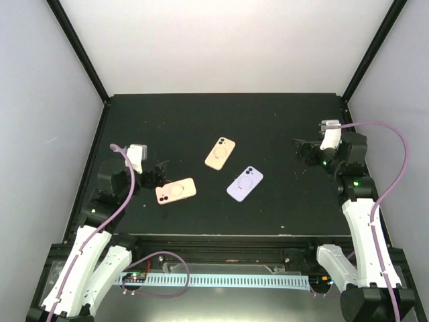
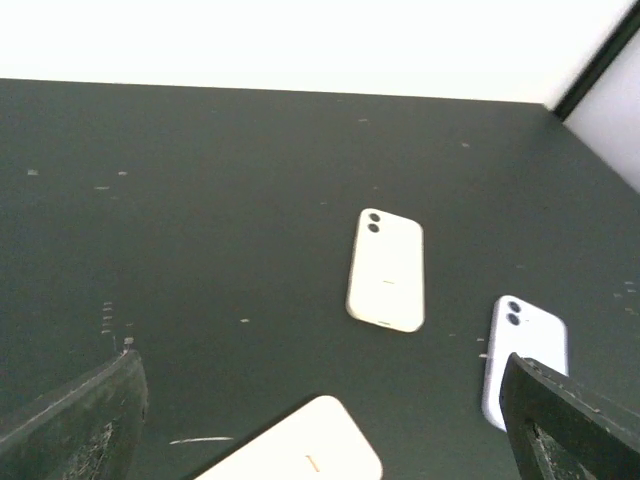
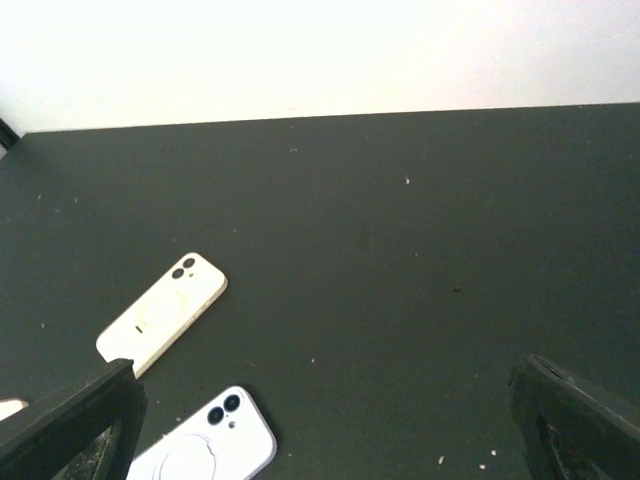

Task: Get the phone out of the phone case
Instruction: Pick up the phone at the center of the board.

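Observation:
I keep moving my left gripper toward the phone's camera end (image 1: 252,172) and close it there, because the lavender phone (image 1: 244,185) lies clear of its neighbours along both long edges.
Three cased phones lie back-up on the black table. A pink one (image 1: 175,191) lies at the left, a tan one (image 1: 220,153) in the middle and a lavender one (image 1: 244,184) to its right. My left gripper (image 1: 158,176) is open and empty, just left of the pink phone's upper end. In the left wrist view the pink phone (image 2: 300,452) lies low between the fingers (image 2: 85,420), with the tan (image 2: 386,270) and lavender (image 2: 527,343) phones beyond. My right gripper (image 1: 305,151) is open and empty at the right, apart from the phones. The right wrist view shows the tan (image 3: 162,312) and lavender (image 3: 205,447) phones.
The black table (image 1: 268,121) is walled by white panels with black frame posts (image 1: 77,47) at the back corners. A cable tray (image 1: 221,278) runs along the near edge between the arm bases.

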Tool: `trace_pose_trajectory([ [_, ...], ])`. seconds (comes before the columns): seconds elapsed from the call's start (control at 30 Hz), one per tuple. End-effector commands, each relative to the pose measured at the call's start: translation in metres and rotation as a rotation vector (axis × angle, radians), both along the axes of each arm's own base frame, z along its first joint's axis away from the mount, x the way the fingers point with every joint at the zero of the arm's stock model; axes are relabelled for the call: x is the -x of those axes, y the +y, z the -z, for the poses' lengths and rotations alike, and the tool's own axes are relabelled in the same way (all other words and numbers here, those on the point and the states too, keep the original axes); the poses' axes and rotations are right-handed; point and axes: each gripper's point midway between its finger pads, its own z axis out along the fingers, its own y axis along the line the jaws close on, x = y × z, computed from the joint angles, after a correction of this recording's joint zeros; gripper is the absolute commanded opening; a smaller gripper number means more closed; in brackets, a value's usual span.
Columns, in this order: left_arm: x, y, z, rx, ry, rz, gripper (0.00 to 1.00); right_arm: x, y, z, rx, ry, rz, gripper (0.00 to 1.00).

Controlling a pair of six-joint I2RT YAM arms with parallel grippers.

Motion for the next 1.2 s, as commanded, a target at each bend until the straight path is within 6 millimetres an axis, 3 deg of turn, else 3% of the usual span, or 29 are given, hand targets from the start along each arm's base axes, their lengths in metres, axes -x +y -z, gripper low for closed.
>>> trace_pose_trajectory([
  [0.0, 0.008, -0.040, -0.004, 0.070, 0.006, 0.179, 0.99, 0.009, 0.004, -0.017, 0.108, -0.029, -0.084, 1.00],
  [0.2, 0.023, -0.088, 0.007, 0.029, 0.082, 0.299, 0.99, 0.001, -0.003, 0.009, 0.118, 0.141, -0.100, 1.00],
  [0.53, 0.039, -0.204, 0.050, -0.158, 0.219, 0.570, 0.99, 0.006, -0.002, 0.038, 0.132, 0.138, -0.147, 1.00],
  [0.73, 0.016, -0.245, 0.095, -0.360, 0.350, 0.604, 0.99, 0.010, -0.002, 0.060, 0.123, 0.173, -0.142, 1.00],
  [0.93, -0.012, -0.280, 0.135, -0.518, 0.504, 0.614, 0.99, 0.017, 0.006, 0.054, 0.087, 0.164, -0.175, 1.00],
  [1.17, -0.035, -0.310, 0.162, -0.608, 0.592, 0.628, 0.99, 0.018, 0.010, 0.056, 0.067, 0.182, -0.192, 1.00],
])
